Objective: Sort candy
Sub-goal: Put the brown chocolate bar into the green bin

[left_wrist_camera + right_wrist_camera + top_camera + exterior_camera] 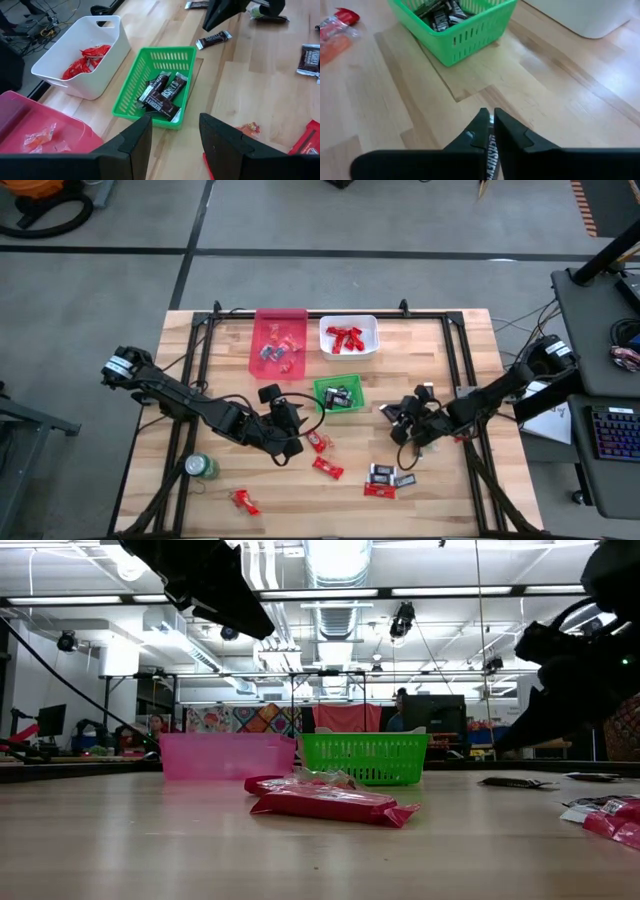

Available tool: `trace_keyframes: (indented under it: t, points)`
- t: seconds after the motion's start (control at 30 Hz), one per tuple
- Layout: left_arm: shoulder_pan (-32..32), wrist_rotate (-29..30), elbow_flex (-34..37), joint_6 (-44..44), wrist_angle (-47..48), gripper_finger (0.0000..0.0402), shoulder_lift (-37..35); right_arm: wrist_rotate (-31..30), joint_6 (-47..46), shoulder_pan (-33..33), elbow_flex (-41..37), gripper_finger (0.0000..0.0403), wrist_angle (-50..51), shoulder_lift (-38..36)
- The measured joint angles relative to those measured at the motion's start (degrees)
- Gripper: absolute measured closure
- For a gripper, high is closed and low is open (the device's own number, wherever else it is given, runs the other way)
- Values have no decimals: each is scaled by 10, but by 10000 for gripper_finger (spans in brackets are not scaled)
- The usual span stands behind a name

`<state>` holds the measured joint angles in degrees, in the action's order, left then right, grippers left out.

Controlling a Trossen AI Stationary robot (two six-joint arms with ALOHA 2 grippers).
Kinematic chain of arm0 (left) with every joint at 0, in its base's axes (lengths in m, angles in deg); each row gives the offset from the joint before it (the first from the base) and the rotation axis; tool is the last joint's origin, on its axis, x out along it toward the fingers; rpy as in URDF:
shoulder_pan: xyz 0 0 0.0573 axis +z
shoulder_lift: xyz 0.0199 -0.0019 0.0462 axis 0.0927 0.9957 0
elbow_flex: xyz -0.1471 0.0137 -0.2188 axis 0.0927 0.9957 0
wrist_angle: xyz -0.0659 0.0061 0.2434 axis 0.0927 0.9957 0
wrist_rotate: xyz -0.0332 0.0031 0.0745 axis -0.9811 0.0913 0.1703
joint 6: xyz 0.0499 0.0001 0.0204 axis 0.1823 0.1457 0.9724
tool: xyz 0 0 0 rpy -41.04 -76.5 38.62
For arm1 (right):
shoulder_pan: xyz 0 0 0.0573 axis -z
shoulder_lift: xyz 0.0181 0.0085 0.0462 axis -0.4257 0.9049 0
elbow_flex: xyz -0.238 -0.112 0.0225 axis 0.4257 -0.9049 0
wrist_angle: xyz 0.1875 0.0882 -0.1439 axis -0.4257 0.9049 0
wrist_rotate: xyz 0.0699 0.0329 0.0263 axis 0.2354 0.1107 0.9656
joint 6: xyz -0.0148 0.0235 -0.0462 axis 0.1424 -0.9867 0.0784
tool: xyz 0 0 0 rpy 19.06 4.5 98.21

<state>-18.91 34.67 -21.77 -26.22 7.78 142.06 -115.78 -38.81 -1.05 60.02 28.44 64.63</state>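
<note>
Next, my right gripper goes up, opens wide and comes down lower around the candy's sides (214,40), because its fingers are almost closed above the dark candy lying flat (515,782).
Candy lies loose on the wooden table: red pieces (318,442) (328,469) (245,502) and dark ones (382,473). More dark candy (162,95) lies in the green basket (131,85), and red candy (87,57) in the white bin (75,80). My left gripper (175,145) hangs open over the table just short of the basket's near wall, with nothing between its fingers. My right gripper (490,116) is low over the table to the right of the basket, its fingers a slit apart. A dark candy (490,152) shows through that slit. One also lies by its tips (214,39). My right gripper slants down toward the green basket, its fingers lying along the dark candy (490,150) seen in the slit between them. Whether the fingers touch that candy or only stand over it, I cannot tell.
The pink bin (258,330) with a few sweets stands at the far edge, left of the white bin (325,335). A green can (200,467) stands near the front left. Bare wood lies between the basket and the front-edge candies. A desk with a keyboard (610,430) is beyond the right edge.
</note>
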Motion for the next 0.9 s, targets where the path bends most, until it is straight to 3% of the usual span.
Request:
trace_keyframes:
  t: [0.13, 0.37, 0.5, 0.67, 0.9]
  points:
    - [0, 2, 0, 0, -1, 254, 0, 0, 0, 0, -4, 323, 0, 0]
    - [0, 6, 0, 0, -1, 254, 0, -2, 0, 0, -4, 187, 0, 0]
    - [0, 6, 0, 0, -2, 254, 0, -2, 0, 0, -6, 137, 0, 0]
    - [0, 6, 0, 0, -2, 254, 0, -2, 0, 0, -16, 124, -10, 0]
    - [0, 7, 0, 0, -2, 254, 0, -4, 38, 0, -53, 145, -97, 0]
